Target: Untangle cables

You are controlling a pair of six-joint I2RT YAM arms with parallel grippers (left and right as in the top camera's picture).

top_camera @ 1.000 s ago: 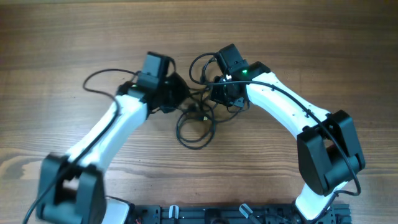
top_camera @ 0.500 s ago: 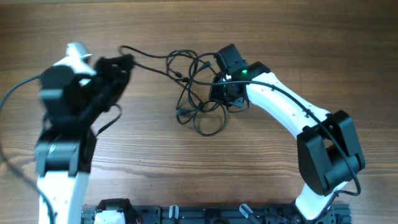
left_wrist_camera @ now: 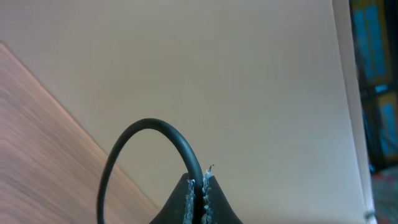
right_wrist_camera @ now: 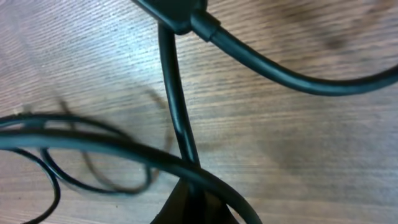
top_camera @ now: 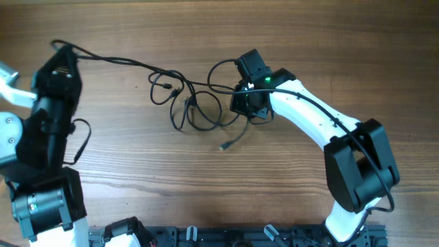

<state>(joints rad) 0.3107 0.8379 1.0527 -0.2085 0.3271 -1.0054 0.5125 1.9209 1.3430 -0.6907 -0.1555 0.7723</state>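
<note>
Next, I bring my left gripper's piece of cable back toward the loops and pull with my right gripper, because that piece runs taut into the tangled loops.
The cables lie as loose black loops mid-table, with one free plug end toward the front. One strand runs taut from the loops to my left gripper, raised at the far left. In the left wrist view that gripper is shut on the cable, which arcs up out of the jaws. My right gripper sits at the right side of the loops. In the right wrist view it is shut on a cable, and another strand crosses over it.
The wooden table stretches around the loops. The right arm's white links reach in from the front right. The left arm stands tall over the left edge. A black rail runs along the front.
My left gripper swung from the tangle out to the far left and rose, drawing one cable taut and dragging the loops leftward. The right gripper stayed in place.
</note>
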